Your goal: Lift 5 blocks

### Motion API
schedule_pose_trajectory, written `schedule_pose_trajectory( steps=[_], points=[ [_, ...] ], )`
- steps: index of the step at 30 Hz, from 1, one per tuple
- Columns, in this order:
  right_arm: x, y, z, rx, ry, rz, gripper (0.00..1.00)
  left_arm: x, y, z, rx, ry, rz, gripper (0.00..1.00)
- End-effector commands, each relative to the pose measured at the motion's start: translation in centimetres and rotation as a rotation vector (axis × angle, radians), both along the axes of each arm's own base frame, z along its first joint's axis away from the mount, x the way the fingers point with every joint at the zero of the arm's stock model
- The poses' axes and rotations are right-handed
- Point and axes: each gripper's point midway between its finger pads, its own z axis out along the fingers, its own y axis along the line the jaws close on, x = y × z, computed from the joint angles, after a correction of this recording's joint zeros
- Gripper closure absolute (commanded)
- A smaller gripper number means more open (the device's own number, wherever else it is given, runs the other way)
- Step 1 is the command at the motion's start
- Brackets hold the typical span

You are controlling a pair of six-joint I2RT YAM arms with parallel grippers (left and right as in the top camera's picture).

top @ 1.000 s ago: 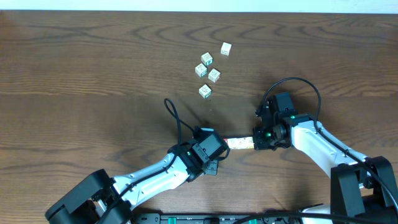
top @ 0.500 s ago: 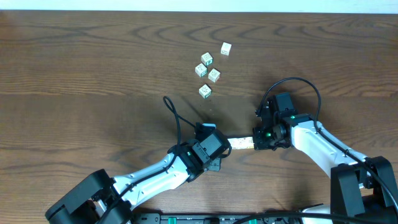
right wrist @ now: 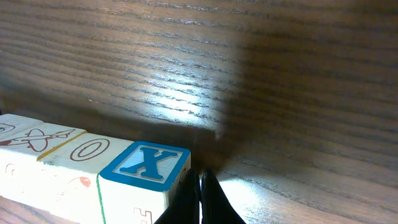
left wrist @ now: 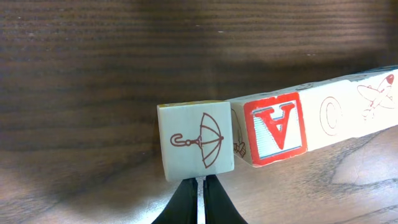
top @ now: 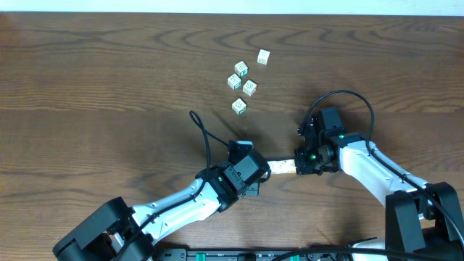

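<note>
The left gripper's fingers meet the end cube's umbrella side (left wrist: 196,140), across the row, so the robot should back away and push the end cube's loose end (left wrist: 161,142) toward the A cube before it lifts.
A row of blocks (top: 280,167) runs between my two grippers. In the left wrist view its near end is a cream cube with a red umbrella (left wrist: 196,140), followed by the red-faced A cube (left wrist: 275,127), an O cube (left wrist: 329,118) and an airplane cube (left wrist: 373,96). My left gripper (left wrist: 199,182) is shut, its tips pressed against the umbrella cube. In the right wrist view the blue-edged X cube (right wrist: 146,165) ends the row, and my right gripper (right wrist: 200,177) is shut with its tips against that cube's side. The row casts a shadow on the wood it rests on.
Several pale cubes with green prints (top: 241,69) lie scattered at the back centre, the nearest (top: 239,106) a short way beyond the row. A black cable (top: 206,138) loops up from the left arm, and another (top: 341,98) arches over the right wrist.
My left gripper has crept slightly toward the far side and right, with its end of the row. The right gripper has stayed still.
</note>
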Motion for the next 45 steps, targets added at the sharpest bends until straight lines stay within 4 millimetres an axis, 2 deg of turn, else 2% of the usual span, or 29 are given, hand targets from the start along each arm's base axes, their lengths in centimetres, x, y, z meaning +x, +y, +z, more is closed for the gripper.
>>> schedule_pose_trajectory(
  steps=[1,6,14,17,20,23,28,30,36,45],
  points=[
    [-0.3,0.3,-0.1,0.008,0.007,0.022,0.99,0.1,0.5,-0.5,0.025,-0.006,0.012,0.92],
    [-0.3,0.3,-0.1,0.009,0.006,0.022,0.99,0.0,0.4,-0.5,0.021,0.000,0.009,0.92],
    [-0.3,0.3,-0.1,0.008,0.007,0.022,0.99,-1.6,-0.1,-0.8,0.004,0.063,-0.034,0.93],
    [-0.3,0.3,-0.2,0.008,0.007,0.023,0.99,-2.8,0.8,-1.1,0.047,0.102,-0.031,0.93],
    [-0.3,0.3,-0.2,0.008,0.007,0.022,0.99,-3.3,2.9,-1.5,0.128,0.119,0.012,0.93],
    [-0.3,0.3,-0.2,0.008,0.007,0.023,0.99,-3.0,5.3,-1.8,0.223,0.098,0.097,0.92],
    [-0.3,0.3,-0.2,0.008,0.008,0.022,0.99,-0.8,6.9,-1.4,0.264,0.017,0.169,0.92],
    [-0.3,0.3,-0.2,0.008,0.009,0.022,0.99,0.4,6.6,-1.1,0.237,-0.011,0.180,0.92],
    [-0.4,0.3,-0.2,0.008,0.010,0.023,0.99,2.9,4.1,-0.1,0.084,-0.049,0.147,0.93],
    [-0.4,0.3,-0.2,0.008,0.010,0.022,0.99,2.9,3.6,0.0,0.053,-0.034,0.125,0.92]
  ],
)
